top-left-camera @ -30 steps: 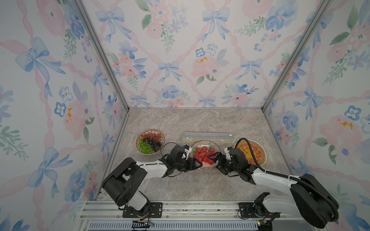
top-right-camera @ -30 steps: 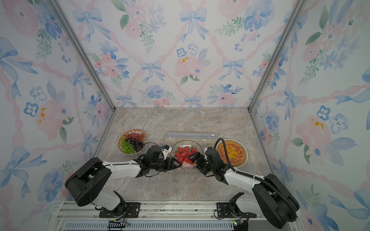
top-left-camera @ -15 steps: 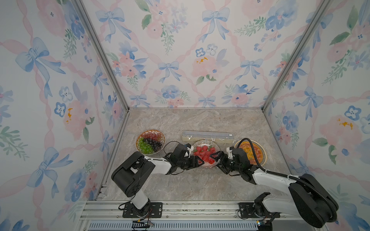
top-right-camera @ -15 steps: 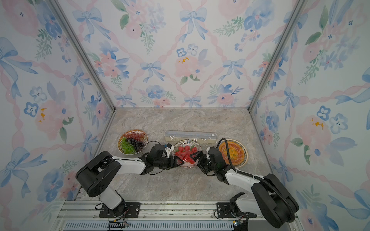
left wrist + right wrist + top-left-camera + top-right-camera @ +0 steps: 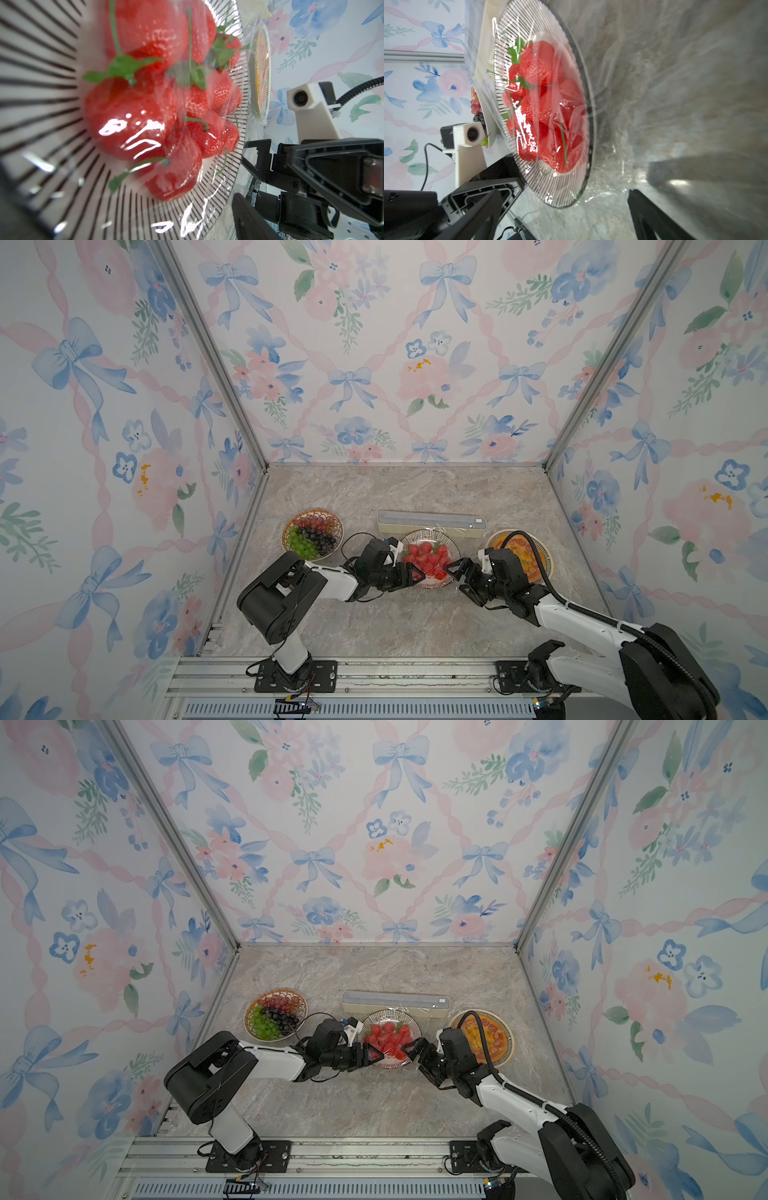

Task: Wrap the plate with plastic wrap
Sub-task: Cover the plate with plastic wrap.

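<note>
Loose plastic wrap (image 5: 614, 160) still reaches beyond the plate onto the marble, so my right gripper should go back in and tuck it up against the plate's rim (image 5: 590, 140).
The striped plate (image 5: 415, 536) (image 5: 382, 1014) of strawberries sits mid-table. The clear, glossy plastic wrap (image 5: 550, 104) (image 5: 145, 135) lies crinkled over the fruit. It runs back to its long cream box (image 5: 430, 522) (image 5: 395, 1003) just behind the plate. My left gripper (image 5: 413, 572) (image 5: 376, 1052) (image 5: 135, 218) is open at the plate's near-left rim, with the rim between its fingers. My right gripper (image 5: 455, 576) (image 5: 415, 1050) (image 5: 564, 218) is wide open at the near-right rim. It faces the plate's edge, where loose film lies on the table.
A plate of grapes (image 5: 312, 535) (image 5: 276, 1013) stands to the left. An orange-rimmed plate of food (image 5: 523, 556) (image 5: 486, 1036) stands to the right, close behind my right wrist. Floral walls close in the marble table on three sides.
My left arm's elbow has swung inward and its gripper has slid slightly right along the plate's near rim. The right gripper has shifted right, away from the plate. Both jaws keep the same width.
</note>
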`<state>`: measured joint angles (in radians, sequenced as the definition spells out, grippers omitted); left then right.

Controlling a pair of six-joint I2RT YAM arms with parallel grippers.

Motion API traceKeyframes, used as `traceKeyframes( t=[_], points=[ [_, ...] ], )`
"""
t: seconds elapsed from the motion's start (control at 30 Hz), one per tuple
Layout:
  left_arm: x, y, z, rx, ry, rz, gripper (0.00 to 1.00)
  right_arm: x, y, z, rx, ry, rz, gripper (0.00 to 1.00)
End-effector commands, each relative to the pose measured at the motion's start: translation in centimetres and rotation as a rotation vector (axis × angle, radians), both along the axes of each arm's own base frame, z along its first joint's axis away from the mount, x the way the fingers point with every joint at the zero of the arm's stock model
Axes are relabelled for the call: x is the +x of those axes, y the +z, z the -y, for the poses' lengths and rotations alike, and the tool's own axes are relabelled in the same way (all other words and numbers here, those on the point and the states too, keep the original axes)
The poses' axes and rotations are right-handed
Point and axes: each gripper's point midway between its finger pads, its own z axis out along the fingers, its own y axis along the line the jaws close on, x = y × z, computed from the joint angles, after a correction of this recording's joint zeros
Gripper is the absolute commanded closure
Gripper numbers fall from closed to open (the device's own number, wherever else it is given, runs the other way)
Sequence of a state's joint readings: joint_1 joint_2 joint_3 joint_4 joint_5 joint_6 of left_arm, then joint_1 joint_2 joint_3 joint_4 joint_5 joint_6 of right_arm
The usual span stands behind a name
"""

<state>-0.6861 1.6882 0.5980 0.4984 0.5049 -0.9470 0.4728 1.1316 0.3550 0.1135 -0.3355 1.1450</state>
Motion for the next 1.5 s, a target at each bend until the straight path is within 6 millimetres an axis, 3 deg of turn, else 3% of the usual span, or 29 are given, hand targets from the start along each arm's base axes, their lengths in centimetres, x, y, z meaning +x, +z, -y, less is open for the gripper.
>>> traceKeyframes(
  t=[0.0, 0.23, 0.4, 0.83, 0.97, 1.17, 1.47],
  points=[
    [1.2, 0.0, -0.8, 0.005, 0.048, 0.034, 0.3, -0.7, -0.6, 1.4, -0.06, -0.001, -0.022, 0.03],
    [1.1, 0.2, -1.4, 0.005, 0.054, 0.044, 0.3, -1.5, -0.5, 2.4, -0.065, -0.003, -0.025, 0.03],
    [0.9, 0.1, -1.3, 0.002, 0.043, 0.039, 0.29, -1.3, -0.4, 1.1, -0.043, 0.02, -0.032, 0.03],
    [0.9, 0.3, -1.3, -0.001, 0.039, 0.044, 0.3, 2.0, -1.4, -3.8, 0.015, 0.024, -0.038, 0.03],
    [0.8, 0.2, -1.3, 0.0, 0.04, 0.04, 0.3, 3.3, -0.4, -4.6, 0.039, 0.023, 0.001, 0.03],
    [0.8, 0.1, -1.5, 0.007, 0.047, 0.042, 0.29, 4.7, 1.3, -3.6, 0.069, -0.026, 0.054, 0.03],
    [0.9, -0.7, -2.3, 0.025, 0.065, 0.033, 0.29, 3.4, 0.3, 1.2, 0.019, -0.071, -0.001, 0.03]
  ],
)
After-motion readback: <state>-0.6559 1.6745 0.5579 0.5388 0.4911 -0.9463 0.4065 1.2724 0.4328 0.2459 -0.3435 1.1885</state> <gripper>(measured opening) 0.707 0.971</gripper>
